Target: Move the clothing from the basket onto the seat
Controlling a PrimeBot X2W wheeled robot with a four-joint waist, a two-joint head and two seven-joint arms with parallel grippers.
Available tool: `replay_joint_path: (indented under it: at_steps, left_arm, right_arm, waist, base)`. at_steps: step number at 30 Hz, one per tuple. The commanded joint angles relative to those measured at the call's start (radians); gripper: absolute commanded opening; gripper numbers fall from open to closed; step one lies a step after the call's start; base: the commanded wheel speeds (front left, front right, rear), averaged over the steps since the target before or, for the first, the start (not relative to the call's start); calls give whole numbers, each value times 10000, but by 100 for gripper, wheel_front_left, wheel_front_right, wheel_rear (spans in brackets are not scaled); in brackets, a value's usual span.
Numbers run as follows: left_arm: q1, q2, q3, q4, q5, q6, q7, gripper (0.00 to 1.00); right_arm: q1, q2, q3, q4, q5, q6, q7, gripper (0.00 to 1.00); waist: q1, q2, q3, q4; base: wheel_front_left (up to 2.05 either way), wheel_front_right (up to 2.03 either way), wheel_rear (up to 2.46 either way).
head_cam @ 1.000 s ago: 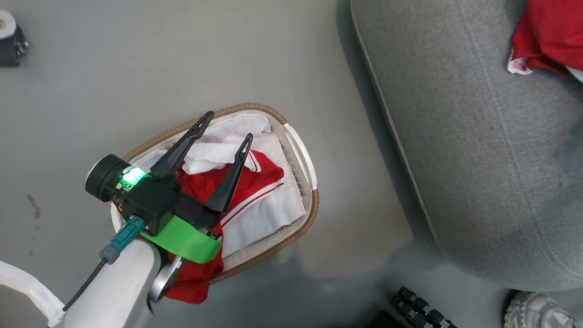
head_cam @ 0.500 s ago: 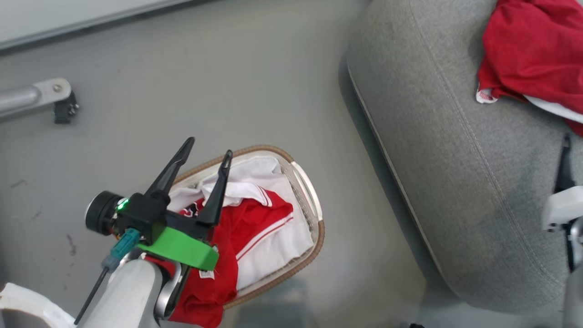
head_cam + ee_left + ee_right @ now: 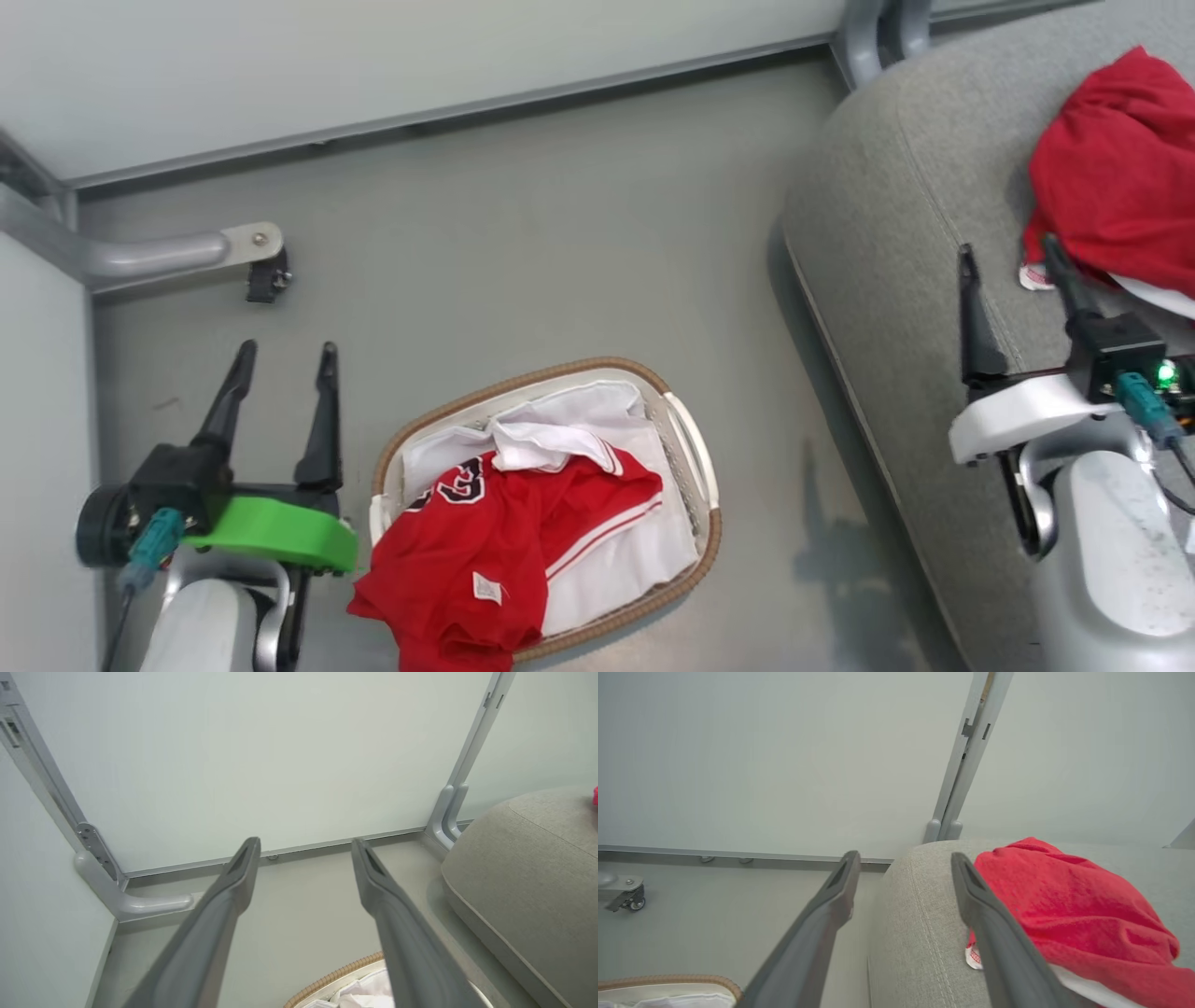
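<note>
I see a red-striped edge (image 3: 611, 457) on the white fold beside the lettering, so the white fold will follow along with the red garment (image 3: 470, 560) when I lift.
The cream basket (image 3: 708, 504) with its brown rim sits on the grey floor. A red garment (image 3: 495, 560) with white stripes and dark lettering lies in it and spills over the near rim. Another red garment (image 3: 1111, 177) rests on the grey seat (image 3: 896, 233). My left gripper (image 3: 286, 350) hangs open and empty to the left of the basket, above bare floor. My right gripper (image 3: 1006, 247) is open and empty over the seat's edge, just short of that second garment (image 3: 1064, 896). The left wrist view catches the basket rim (image 3: 336, 977) below my open gripper (image 3: 304, 841).
The white liner (image 3: 560, 420) bunches at the basket's far side. A grey metal leg with a caster (image 3: 266, 275) juts from the left wall. A metal post (image 3: 878, 28) stands at the seat's far corner. Pale wall panels close off the back and left.
The head camera has lifted, bringing the wall into view. My left gripper has moved from above the basket to its left, still open. My right gripper has come into view over the seat.
</note>
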Motion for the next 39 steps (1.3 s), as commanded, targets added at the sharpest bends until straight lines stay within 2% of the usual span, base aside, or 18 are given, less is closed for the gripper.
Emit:
replay_joint_path:
  at_steps: [1, 9, 20, 30, 36, 39]
  left_arm:
    - [202, -87, 279, 100, 74, 12, -4, 100]
    - [668, -422, 1626, 603, 539, 12, -4, 100]
    - [1881, -834, 2108, 708, 758, 12, -4, 100]
    - [2093, -1033, 1887, 690, 709, 12, -4, 100]
    - [1492, -886, 1086, 885, 486, 12, -4, 100]
    - [965, -636, 402, 1061, 323, 12, -4, 100]
  right_arm:
    - [141, -12, 203, -27, 149, -14, -46, 100]
    - [595, 19, 1116, 219, 1149, -14, -46, 100]
    - [1755, 40, 1069, 531, 1578, -14, -47, 100]
    - [1841, 38, 1144, 509, 1484, -14, -47, 100]
    - [1326, 38, 1396, 364, 1561, -14, -47, 100]
    - [1002, 42, 1665, 202, 1657, -14, -47, 100]
  waist:
    - [1, 0, -585, 587]
    - [1, 0, -1280, 1049]
    - [1, 0, -2286, 1253]
    - [1, 0, -2187, 1273]
    - [1, 0, -1378, 1067]
    - [1, 0, -736, 847]
  base:
    - [0, 0, 0]
    - [0, 0, 0]
    - [0, 0, 0]
    - [0, 0, 0]
    - [0, 0, 0]
    - [0, 0, 0]
